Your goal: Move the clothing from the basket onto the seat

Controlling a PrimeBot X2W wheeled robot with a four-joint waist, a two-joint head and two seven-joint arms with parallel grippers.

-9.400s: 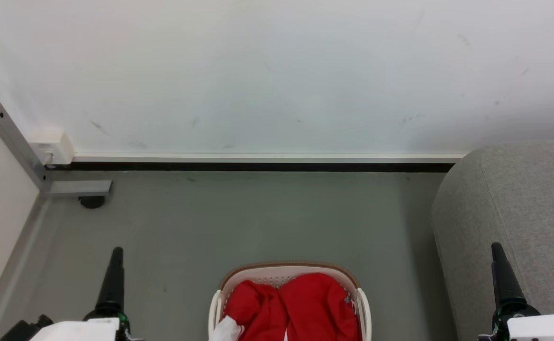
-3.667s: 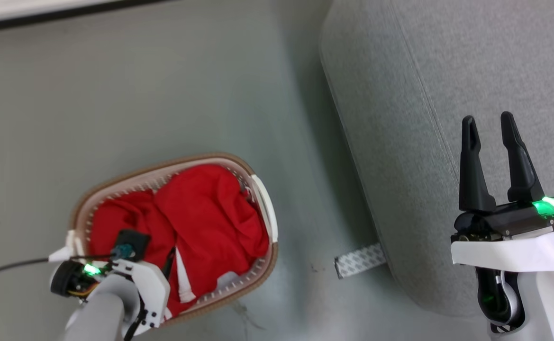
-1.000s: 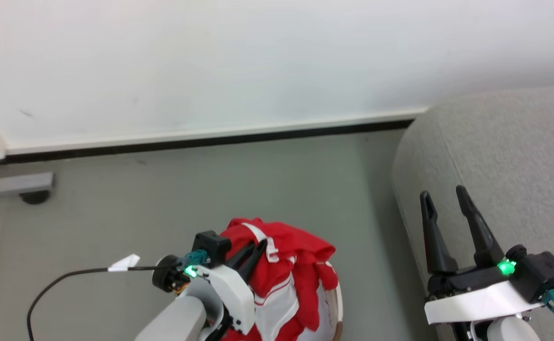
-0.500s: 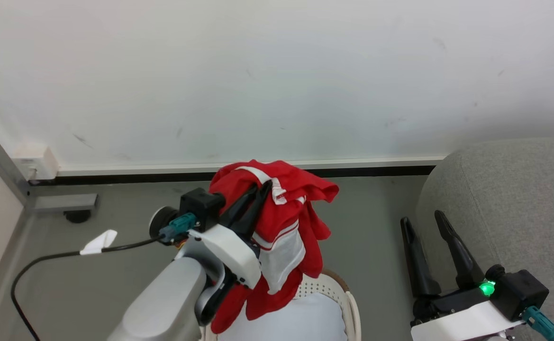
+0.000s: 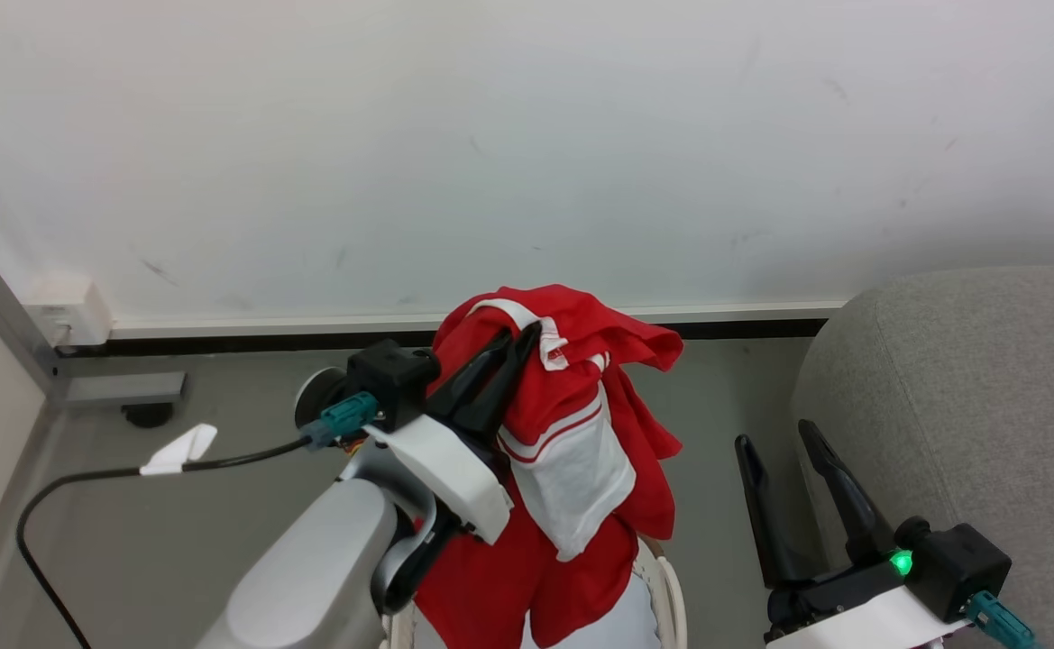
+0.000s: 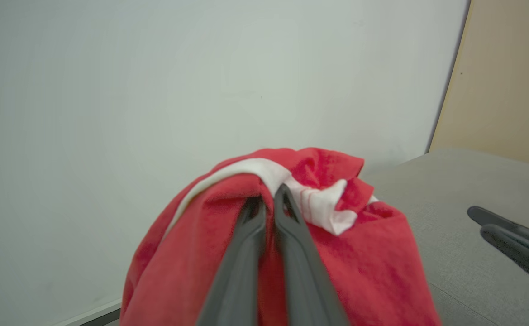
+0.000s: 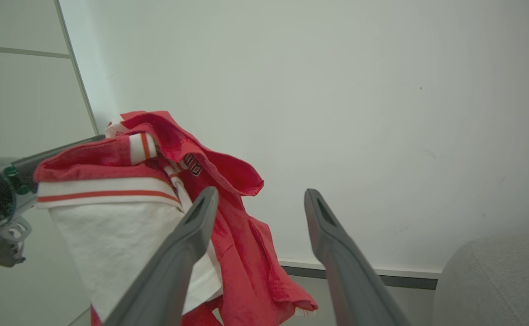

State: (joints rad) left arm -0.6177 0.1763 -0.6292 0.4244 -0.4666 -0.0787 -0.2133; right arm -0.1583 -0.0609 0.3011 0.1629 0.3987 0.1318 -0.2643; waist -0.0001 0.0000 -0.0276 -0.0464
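I should expect to find an otherwise empty basket (image 5: pixel 664 597) when I take the clothing over to the seat, since only the pale pad (image 5: pixel 628 618) shows under the clothing.
My left gripper (image 5: pixel 525 332) is shut on the clothing (image 5: pixel 581 424), a bright red garment with white trim and a white panel. It holds the garment up in the air, and the fabric hangs down over the basket (image 5: pixel 671 595), of which a piece of white rim shows at the bottom edge. In the left wrist view the fingers (image 6: pixel 287 217) pinch a fold by the white stripe of the clothing (image 6: pixel 373 262). My right gripper (image 5: pixel 774 434) stands open and empty beside the grey seat (image 5: pixel 968 406). From the right wrist view, the clothing (image 7: pixel 241 235) hangs left of my open right gripper (image 7: pixel 261 194).
A white wall with a dark baseboard (image 5: pixel 743 326) runs behind. A grey metal post foot (image 5: pixel 121 388) and a white wall box (image 5: pixel 67 311) stand at the left. A black cable (image 5: pixel 85 473) trails from my left wrist. A pale pad (image 5: pixel 639 622) lies in the basket.
The left gripper, shut on the clothing, has lifted it up out of the basket and a little to the right. The head camera has tilted up. The right gripper stays open.
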